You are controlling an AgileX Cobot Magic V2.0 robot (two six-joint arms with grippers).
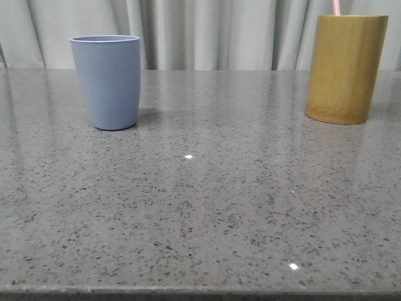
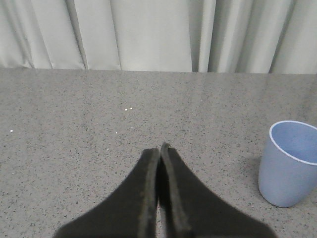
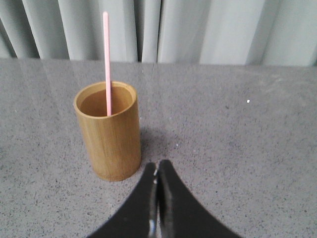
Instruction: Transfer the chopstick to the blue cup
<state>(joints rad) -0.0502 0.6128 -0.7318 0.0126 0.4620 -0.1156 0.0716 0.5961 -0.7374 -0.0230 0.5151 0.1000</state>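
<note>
The robot's left gripper should pick up the blue cup [image 1: 95, 39] by its rim and bring it nearer, because it stands far from the chopstick in the bamboo cup.
One pale pink chopstick [image 3: 106, 64] stands upright in a tan bamboo cup [image 3: 109, 134]; in the front view only a short piece of it shows above that cup [image 1: 344, 68] at the far right. The blue cup [image 1: 108, 81] stands empty at the far left of the table and shows at the edge of the left wrist view [image 2: 291, 163]. My left gripper [image 2: 159, 148] is shut with nothing in it, well apart from the blue cup. My right gripper [image 3: 158, 164] is shut and empty, well clear of the bamboo cup's base. Neither gripper shows in the front view.
A grey speckled stone tabletop [image 1: 207, 207] spreads between the two cups. Pale curtains [image 1: 219, 31] hang behind the table's far edge. The table's front edge [image 1: 200, 292] runs along the bottom of the front view.
</note>
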